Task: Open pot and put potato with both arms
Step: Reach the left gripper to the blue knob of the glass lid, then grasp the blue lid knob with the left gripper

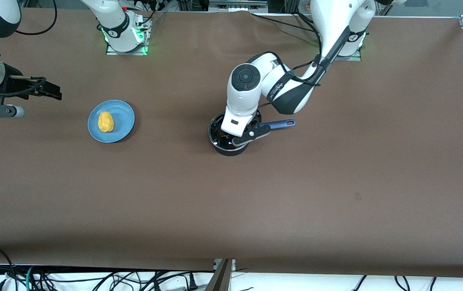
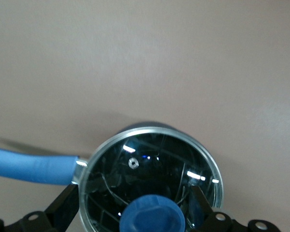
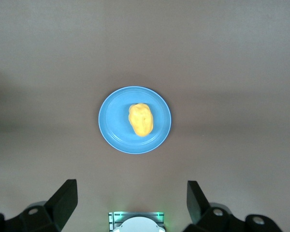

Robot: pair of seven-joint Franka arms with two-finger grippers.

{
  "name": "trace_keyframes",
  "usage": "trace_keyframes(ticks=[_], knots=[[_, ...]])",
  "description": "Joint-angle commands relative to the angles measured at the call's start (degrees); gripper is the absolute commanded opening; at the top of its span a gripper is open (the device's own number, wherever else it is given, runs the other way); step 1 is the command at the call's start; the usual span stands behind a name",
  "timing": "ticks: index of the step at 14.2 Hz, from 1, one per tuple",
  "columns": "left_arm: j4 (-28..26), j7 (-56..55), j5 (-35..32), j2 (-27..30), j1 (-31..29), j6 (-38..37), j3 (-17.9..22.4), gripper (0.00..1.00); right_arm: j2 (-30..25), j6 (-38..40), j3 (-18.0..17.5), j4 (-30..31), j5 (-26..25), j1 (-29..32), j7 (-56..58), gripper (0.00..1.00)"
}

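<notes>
The black pot (image 1: 231,152) should be empty when I lift the glass lid, because only plain darkness and reflections (image 2: 157,176) show through it.
The black pot (image 1: 227,142) stands mid-table, its blue handle (image 1: 282,124) pointing toward the left arm's end. A glass lid (image 2: 150,164) with a blue knob (image 2: 152,216) covers it. My left gripper (image 1: 236,136) is low over the lid, open; in the left wrist view (image 2: 134,212) its fingers (image 2: 63,209) stand wide on either side of the knob, apart from it. The yellow potato (image 1: 106,121) lies on a blue plate (image 1: 124,121). My right gripper (image 1: 49,91) is open and empty, up in the air toward the right arm's end; its wrist view shows the potato (image 3: 140,119) on the plate (image 3: 111,126).
The brown table (image 1: 255,202) carries only the pot and the plate. The right arm's base (image 1: 124,34) and the left arm's base (image 1: 350,44) stand along the table's edge farthest from the front camera. Cables hang at the nearest edge.
</notes>
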State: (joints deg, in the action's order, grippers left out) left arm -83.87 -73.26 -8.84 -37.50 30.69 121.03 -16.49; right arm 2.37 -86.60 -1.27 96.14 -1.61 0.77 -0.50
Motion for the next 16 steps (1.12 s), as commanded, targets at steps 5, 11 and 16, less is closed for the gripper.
trace_keyframes(ticks=[5, 11, 16], knots=[[1.08, -6.10, -4.09, -2.23, 3.06, 0.43, 0.32, 1.00, -1.40, 0.03, -0.31, 1.33, 0.73, 0.72, 0.94, 1.00], [1.08, -7.77, -4.08, -2.49, 3.59, 0.43, 0.32, 0.74, -1.40, 0.29, -0.23, 1.33, 0.82, 0.81, 1.03, 1.00], [1.08, -7.77, -4.00, -2.32, 3.41, 0.35, 0.32, 0.56, -1.31, 0.90, 0.30, 1.33, 0.73, 0.81, 1.38, 1.00]])
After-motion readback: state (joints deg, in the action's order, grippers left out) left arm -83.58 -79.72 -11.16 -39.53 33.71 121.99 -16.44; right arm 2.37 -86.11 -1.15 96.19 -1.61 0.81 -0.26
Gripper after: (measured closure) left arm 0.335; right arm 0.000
